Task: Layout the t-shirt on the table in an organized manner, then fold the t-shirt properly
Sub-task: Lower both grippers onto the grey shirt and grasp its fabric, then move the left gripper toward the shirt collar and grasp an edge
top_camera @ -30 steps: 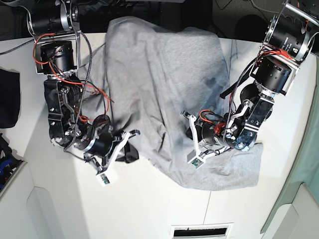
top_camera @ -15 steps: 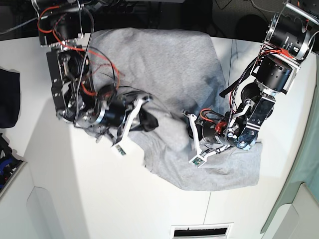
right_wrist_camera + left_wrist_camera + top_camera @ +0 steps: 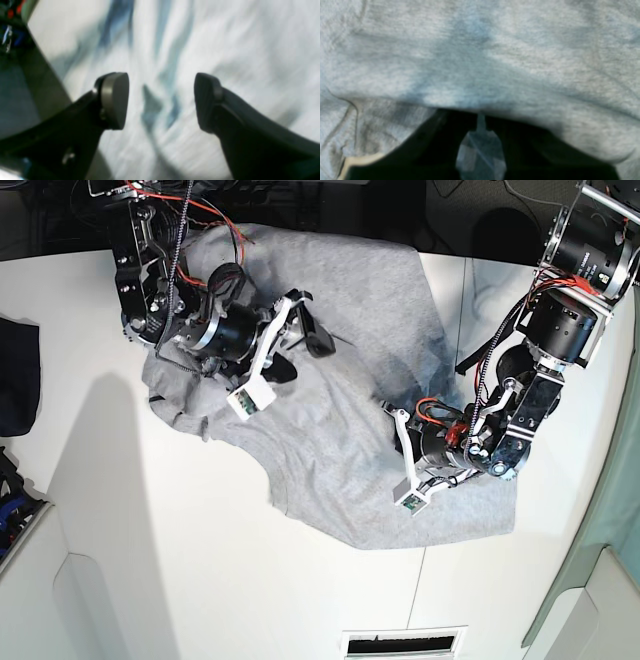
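My gripper will spread the light grey t-shirt (image 3: 335, 435) wide when it pulls, but the t-shirt will keep a crease across its middle, because loose folds (image 3: 178, 395) bunch along the t-shirt's side edge.
The light grey t-shirt (image 3: 340, 430) lies rumpled across the back and right of the white table (image 3: 150, 560). My right gripper (image 3: 300, 352) hovers over the shirt's upper left part. In the right wrist view this gripper (image 3: 161, 100) is open, with nothing between its fingers and blurred grey cloth (image 3: 237, 50) below. My left gripper (image 3: 408, 438) sits low on the shirt's right side, near its front corner. The left wrist view shows the left gripper (image 3: 480, 125) as dark jaws shut on a fold of the t-shirt (image 3: 480, 62), which drapes over them and fills the view.
A dark navy cloth (image 3: 15, 375) lies at the table's left edge, with blue items (image 3: 8, 505) below it off the table. A thin seam line (image 3: 440, 570) crosses the tabletop at the front right. A vent slot (image 3: 405, 645) sits at the front edge.
My right gripper travelled from the shirt's front left edge toward the back and opened, letting the cloth go. The shirt's left part now lies spread out. The left arm barely moved.
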Robot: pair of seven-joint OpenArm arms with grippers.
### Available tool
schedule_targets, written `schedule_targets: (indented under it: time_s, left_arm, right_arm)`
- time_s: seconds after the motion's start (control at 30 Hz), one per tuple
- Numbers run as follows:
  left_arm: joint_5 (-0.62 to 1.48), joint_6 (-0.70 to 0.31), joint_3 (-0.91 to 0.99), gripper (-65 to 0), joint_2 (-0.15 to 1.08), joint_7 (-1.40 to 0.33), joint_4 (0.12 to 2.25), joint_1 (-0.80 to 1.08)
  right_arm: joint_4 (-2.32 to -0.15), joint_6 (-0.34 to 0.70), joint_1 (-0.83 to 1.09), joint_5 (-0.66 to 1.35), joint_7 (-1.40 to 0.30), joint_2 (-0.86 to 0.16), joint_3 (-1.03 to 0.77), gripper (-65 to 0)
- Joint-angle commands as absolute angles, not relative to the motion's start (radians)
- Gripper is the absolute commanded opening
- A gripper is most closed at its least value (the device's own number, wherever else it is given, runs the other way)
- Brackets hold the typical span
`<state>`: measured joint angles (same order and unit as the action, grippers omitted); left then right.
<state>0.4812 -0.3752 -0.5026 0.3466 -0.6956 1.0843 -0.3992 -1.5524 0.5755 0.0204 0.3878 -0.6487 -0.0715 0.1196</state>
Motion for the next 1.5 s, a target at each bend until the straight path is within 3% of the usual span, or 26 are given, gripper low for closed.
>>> schedule_targets:
  time_s: [0.0,0.2,0.37,0.43,0.53,0.57,0.73,0.97,1.17,1.47]
  left_arm:
    - [0.498,-0.378,-0.496,-58.1,0.352,-0.678,1.101,-0.429]
    - [0.5,-0.377,-0.495,-58.1,0.359,-0.678,1.129,-0.429]
    - [0.54,-0.378,-0.495,-58.1,0.384,-0.693,1.19,-0.417]
    - [0.54,-0.378,-0.495,-58.1,0.391,-0.693,1.225,-0.404]
    - [0.538,-0.378,-0.494,-58.1,0.401,-0.698,1.298,-0.379]
    - [0.537,-0.378,-0.489,-58.1,0.405,-0.709,1.325,-0.367]
    - [0.54,-0.373,-0.46,-58.1,0.455,-0.737,1.457,-0.288]
    - [0.539,-0.349,-0.389,-58.1,0.505,-0.738,1.604,-0.121]
    - [0.588,-0.384,-0.385,-58.1,0.49,-0.737,1.632,-0.003]
    - [0.581,-0.401,-0.386,-58.1,0.437,-0.737,1.61,0.075]
  right_arm:
    - [-1.575,0.567,-0.021,0.408,-0.611,-0.072,0.106,-24.5]
    - [-1.552,0.477,-0.178,0.316,-0.595,-0.072,0.01,-24.5]
    - [-1.334,0.45,-0.321,0.236,-0.554,-0.072,-0.002,-24.9]
    - [-1.23,0.49,-0.368,0.256,-0.546,-0.072,0.004,-33.2]
    - [-1.135,0.506,-0.409,0.277,-0.545,-0.072,0.009,-57.7]
    - [-1.118,0.506,-0.416,0.276,-0.541,-0.072,0.009,-62.1]
    - [-1.09,0.568,-0.416,0.276,-0.543,-0.071,0.011,-64.3]
    - [-1.057,0.572,-0.407,0.241,-0.556,-0.095,0.116,-65.0]
    - [-1.009,0.564,-0.407,0.16,-0.539,-0.102,0.212,-65.0]
    - [-0.953,0.562,-0.408,0.096,-0.499,-0.103,0.22,-65.0]
